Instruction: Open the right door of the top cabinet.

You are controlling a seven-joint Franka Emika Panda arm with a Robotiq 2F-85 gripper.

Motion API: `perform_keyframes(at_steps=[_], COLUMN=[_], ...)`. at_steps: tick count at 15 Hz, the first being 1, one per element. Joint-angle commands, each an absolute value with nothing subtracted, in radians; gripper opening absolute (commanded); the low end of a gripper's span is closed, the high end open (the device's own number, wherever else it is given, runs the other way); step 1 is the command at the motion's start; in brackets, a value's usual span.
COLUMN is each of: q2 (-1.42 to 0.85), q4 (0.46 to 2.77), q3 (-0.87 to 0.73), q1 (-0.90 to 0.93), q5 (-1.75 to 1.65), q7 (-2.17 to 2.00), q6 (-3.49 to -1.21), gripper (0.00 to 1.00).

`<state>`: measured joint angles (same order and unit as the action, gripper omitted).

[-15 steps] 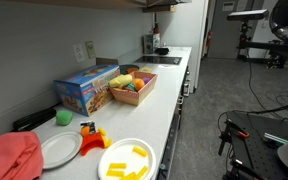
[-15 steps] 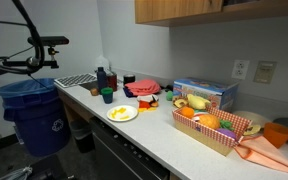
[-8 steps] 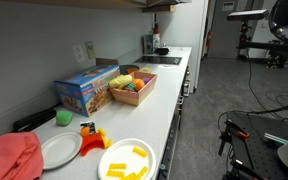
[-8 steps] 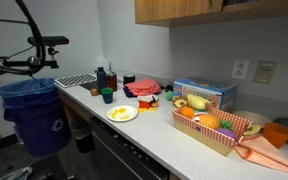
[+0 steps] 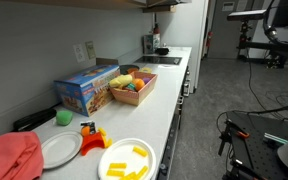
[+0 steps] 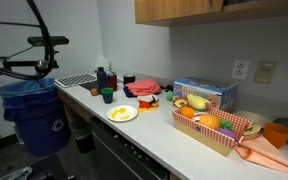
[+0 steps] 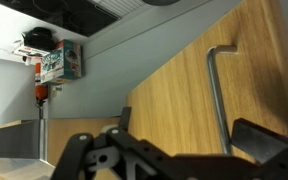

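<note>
My gripper should back off from the handle on the door's outer side (image 7: 218,95), go around the door's free edge (image 7: 275,50) and push from inside, since the door is ajar.
In the wrist view the top cabinet's light tan wood door (image 7: 174,90) fills much of the right half of the frame. A grey metal bar handle (image 7: 216,90) runs down it. My gripper (image 7: 184,125) is open right in front of the door. The handle stands between the jaws, close to the right finger (image 7: 269,142) and apart from the left finger (image 7: 122,115). I cannot tell whether a finger touches the handle. The cabinet shows as tan wood at the top of an exterior view (image 6: 214,8) and as a thin tan edge in an exterior view (image 5: 84,3). The gripper does not show in either exterior view.
A long white counter (image 5: 169,95) below holds a blue box (image 5: 84,88), a basket of toy food (image 5: 132,88), plates (image 5: 126,160) and an orange cloth (image 5: 9,158). A blue bin (image 6: 36,115) stands at the counter's end. Black stands and cables (image 5: 254,25) are on the open floor.
A dark curved cable at the upper left of an exterior view has shifted slightly to the right. The counter objects have not moved.
</note>
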<state>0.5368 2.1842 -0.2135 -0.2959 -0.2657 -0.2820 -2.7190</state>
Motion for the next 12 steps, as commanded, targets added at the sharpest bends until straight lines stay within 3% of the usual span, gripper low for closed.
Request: perform_keyframes(at_steps=[1,7,12], q2=[0.549,0.641,0.706], q4=[2.198,2.258,2.291], q3=[-0.162,-0.159,-0.172], q1=[-0.441,-0.638,-0.538], q5=[-0.287,-0.343,-0.244], q7=[-0.307,-0.302,-0.188], q6=[-2.746,-2.71,-2.586], gripper=[1.0,1.0,1.0])
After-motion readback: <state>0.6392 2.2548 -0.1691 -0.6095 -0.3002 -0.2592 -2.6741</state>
